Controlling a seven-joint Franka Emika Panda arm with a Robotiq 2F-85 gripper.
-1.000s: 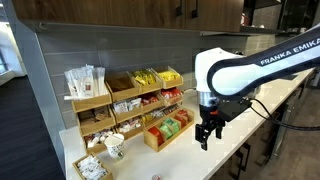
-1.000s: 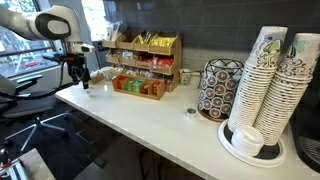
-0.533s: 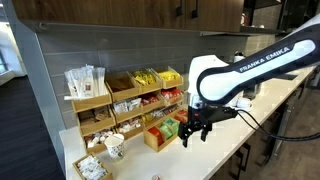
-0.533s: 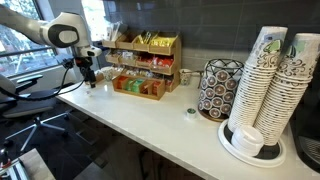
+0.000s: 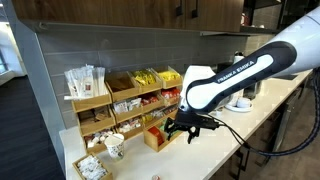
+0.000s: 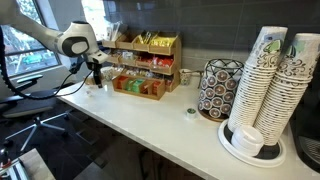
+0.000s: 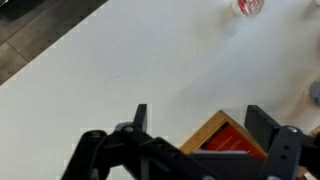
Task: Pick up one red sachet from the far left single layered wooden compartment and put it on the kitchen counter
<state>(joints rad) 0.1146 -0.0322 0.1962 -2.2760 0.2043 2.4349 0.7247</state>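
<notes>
The red sachet's slot (image 7: 231,139) is at a slant to my gripper's open fingers. I should turn my gripper square to the wooden slot's edge (image 7: 205,130) and face the sachet before I reach in.
The single layered wooden compartment (image 5: 160,135) stands on the kitchen counter (image 6: 150,125) in front of the tall tiered rack, with green, orange and red packets in its slots. My gripper (image 5: 183,129) hangs open just above and in front of it, and is at its near end in an exterior view (image 6: 97,72). In the wrist view the gripper (image 7: 201,112) is open, and a corner of the wooden compartment (image 7: 205,133) with a red sachet (image 7: 228,143) in it lies between the fingers, below them. Nothing is held.
The tall tiered wooden rack (image 5: 125,95) with snack packets stands against the wall. A paper cup (image 5: 115,147) and a small wooden tray (image 5: 92,167) are beside it. A patterned holder (image 6: 214,88) and stacked cups (image 6: 268,80) stand further along the counter.
The gripper has moved from over the open counter toward the low wooden compartment, dropped a little and turned. It stays open and empty.
</notes>
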